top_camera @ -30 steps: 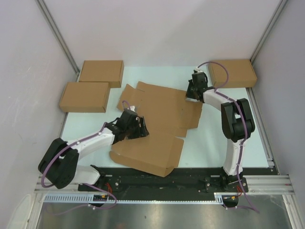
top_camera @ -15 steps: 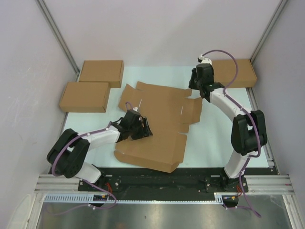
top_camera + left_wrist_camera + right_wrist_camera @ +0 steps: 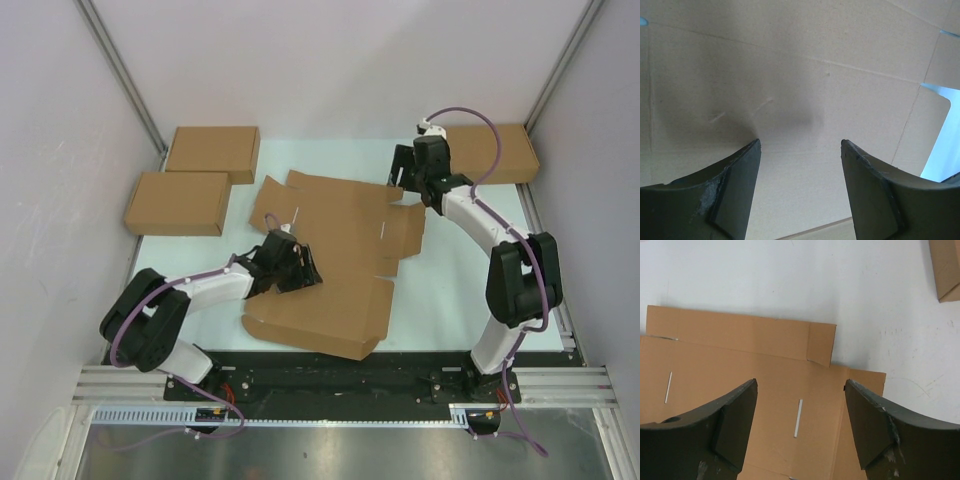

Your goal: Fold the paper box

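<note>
My right gripper should carry on moving down and close on the tab (image 3: 820,344), because the corner tab's loose edge (image 3: 832,345) is lined up with the gripper's open finger gap.
The paper box (image 3: 345,240) lies unfolded on the table's middle, a flat brown die-cut sheet with flaps and creases. My left gripper (image 3: 300,272) stands open low over its near-left part. In the left wrist view the cardboard (image 3: 815,75) fills the frame behind the spread fingers (image 3: 740,190), with nothing between them. My right gripper (image 3: 402,185) hovers open above the sheet's far right corner. In the right wrist view the paper box (image 3: 740,370) with a narrow slit (image 3: 798,417) lies below the gripper (image 3: 800,385), apart from it.
Two closed brown boxes (image 3: 212,152) (image 3: 178,202) sit at the far left, and a third (image 3: 490,150) at the far right just behind the right arm, its corner (image 3: 945,270) in the right wrist view. Enclosure walls stand on three sides.
My right gripper has opened and risen off the sheet's far right flap. The left arm has reached slightly further right over the sheet, and the sheet has shifted a little.
</note>
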